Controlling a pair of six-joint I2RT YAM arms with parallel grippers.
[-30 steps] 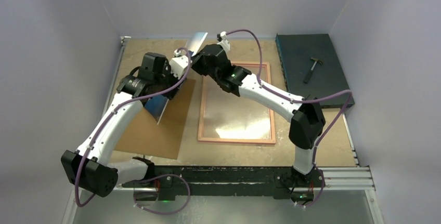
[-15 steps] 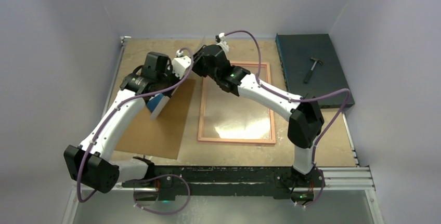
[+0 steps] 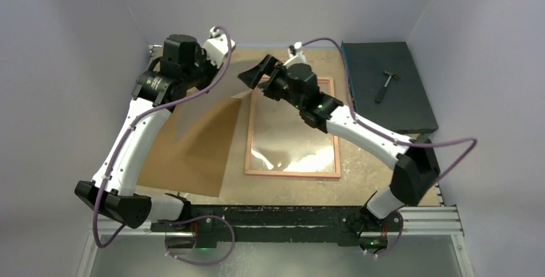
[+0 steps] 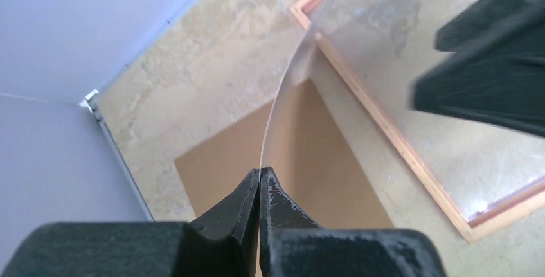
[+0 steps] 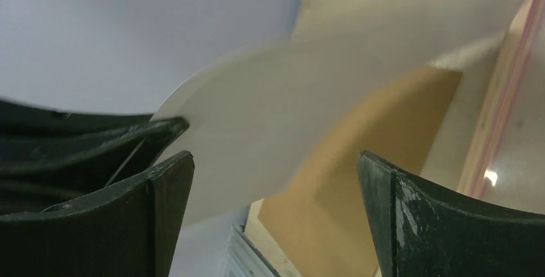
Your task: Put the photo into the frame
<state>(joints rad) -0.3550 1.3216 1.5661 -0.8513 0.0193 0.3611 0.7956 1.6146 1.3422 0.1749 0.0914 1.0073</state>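
Note:
My right gripper has the photo's broad side (image 5: 302, 103) toward it, and the photo hangs in a curve. Next, my left gripper lowers the photo across the backing board (image 3: 196, 155) before my right gripper grabs the photo's edge.
The photo (image 3: 207, 113) hangs blurred in the air over the brown backing board. My left gripper (image 3: 200, 79) is shut on its edge. In the left wrist view the photo (image 4: 277, 100) shows edge-on as a thin curved line rising from the pinched fingertips of the left gripper (image 4: 259, 175). The frame (image 3: 292, 174) lies flat on the table at centre, pane up, and its corner rail (image 4: 385, 123) is to the right of the sheet. My right gripper (image 3: 260, 79) stands open just right of the photo, holding nothing. The photo's white back (image 5: 276, 110) curves beyond the right gripper (image 5: 275, 174).
A brown backing board (image 3: 193, 155) lies left of the frame, under the hanging photo. A dark pad (image 3: 398, 107) with a hammer (image 3: 386, 84) sits at the back right. Walls close in on the left, back and right.
The right gripper let go of the photo, opened wide and drew back to the right. The left gripper closed on the photo, and its arm rose toward the back left.

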